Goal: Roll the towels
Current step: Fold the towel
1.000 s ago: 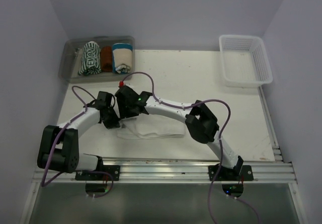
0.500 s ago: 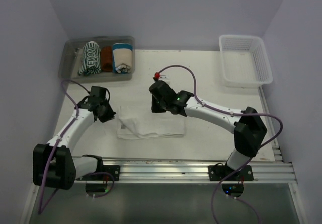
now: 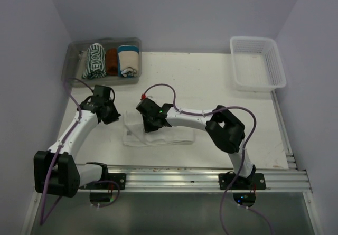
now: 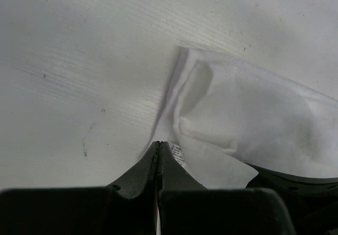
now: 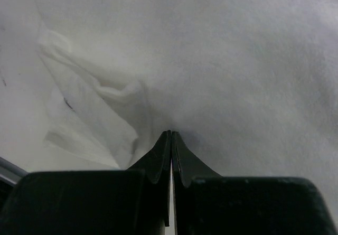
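Note:
The white towel's flap (image 3: 135,133) is folded over next to the right gripper's fingers, so the robot's right gripper should sweep it flat toward the towel's end (image 3: 125,140) before the rolling starts.
A white towel (image 3: 163,134) lies folded flat on the table, near its front edge. My left gripper (image 3: 112,113) is at the towel's left end, shut in the air near the corner of the towel (image 4: 237,108) beside a small label (image 4: 180,153). The cloth lies below the closed tips (image 4: 159,143). My right gripper (image 3: 150,121) reaches over the towel's left half. Its jaws are shut and the tips (image 5: 170,132) press down into the towel (image 5: 237,60), with a wrinkle (image 5: 119,92) just left of them.
A clear bin (image 3: 74,66) at the back left holds three rolled towels: green-striped (image 3: 95,62), brown (image 3: 111,60) and cream with blue (image 3: 128,60). A white basket (image 3: 257,60) stands at the back right. Purple cables loop over both arms.
My right gripper closed in the air behind the towel, then swung left and down onto the cloth. My left gripper drew slightly back, and the towel's corner stayed on the table.

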### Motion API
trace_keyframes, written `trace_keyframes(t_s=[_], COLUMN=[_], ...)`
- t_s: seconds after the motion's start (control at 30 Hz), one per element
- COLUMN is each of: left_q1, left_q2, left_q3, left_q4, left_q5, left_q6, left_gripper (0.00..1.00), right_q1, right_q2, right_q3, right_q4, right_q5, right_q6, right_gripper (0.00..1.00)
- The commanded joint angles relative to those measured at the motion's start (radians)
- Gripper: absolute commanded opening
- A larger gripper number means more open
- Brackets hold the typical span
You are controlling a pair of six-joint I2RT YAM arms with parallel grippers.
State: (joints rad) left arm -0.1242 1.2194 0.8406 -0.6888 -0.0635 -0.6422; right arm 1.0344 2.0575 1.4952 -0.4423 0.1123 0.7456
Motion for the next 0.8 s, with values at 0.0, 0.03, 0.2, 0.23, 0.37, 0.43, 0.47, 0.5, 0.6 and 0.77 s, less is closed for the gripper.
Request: trace_keyframes(t_s=[0.0, 0.03, 0.2, 0.23, 0.37, 0.43, 0.47, 0.5, 0.6, 0.77], left_q1=[0.006, 0.006, 0.008, 0.008, 0.008, 0.009, 0.008, 0.008, 0.008, 0.008], left_q2=[-0.041, -0.043, -0.044, -0.053, -0.081, -0.081, -0.078, -0.071, -0.061, -0.054], left_q3=[0.057, 0.064, 0.106, 0.107, 0.095, 0.092, 0.092, 0.094, 0.083, 0.063], left_q4=[-0.041, -0.047, -0.080, -0.084, -0.083, -0.080, -0.078, -0.080, -0.069, -0.049], left_q5=[-0.036, -0.048, -0.064, -0.068, -0.073, -0.068, -0.068, -0.065, -0.053, -0.018], left_q6=[0.021, 0.019, 0.015, -0.002, -0.043, -0.047, -0.044, -0.037, -0.034, -0.033], left_gripper=[0.00, 0.00, 0.00, 0.00, 0.00, 0.00, 0.00, 0.00, 0.00, 0.00], right_q1=[0.035, 0.044, 0.105, 0.113, 0.121, 0.121, 0.121, 0.116, 0.080, 0.012], right_q2=[0.015, 0.026, 0.069, 0.078, 0.095, 0.072, 0.053, 0.011, -0.051, -0.050], right_q3=[0.109, 0.121, 0.206, 0.217, 0.205, 0.191, 0.166, 0.151, 0.093, 0.039], right_q4=[0.017, 0.017, 0.005, 0.001, 0.060, 0.063, 0.060, 0.059, 0.060, 0.054], right_q5=[-0.043, -0.043, -0.051, -0.065, -0.144, -0.116, -0.084, -0.047, 0.019, 0.024], right_q6=[-0.034, -0.038, -0.048, -0.048, -0.031, -0.041, -0.048, -0.054, -0.054, -0.019], right_gripper=[0.00, 0.00, 0.00, 0.00, 0.00, 0.00, 0.00, 0.00, 0.01, 0.01])
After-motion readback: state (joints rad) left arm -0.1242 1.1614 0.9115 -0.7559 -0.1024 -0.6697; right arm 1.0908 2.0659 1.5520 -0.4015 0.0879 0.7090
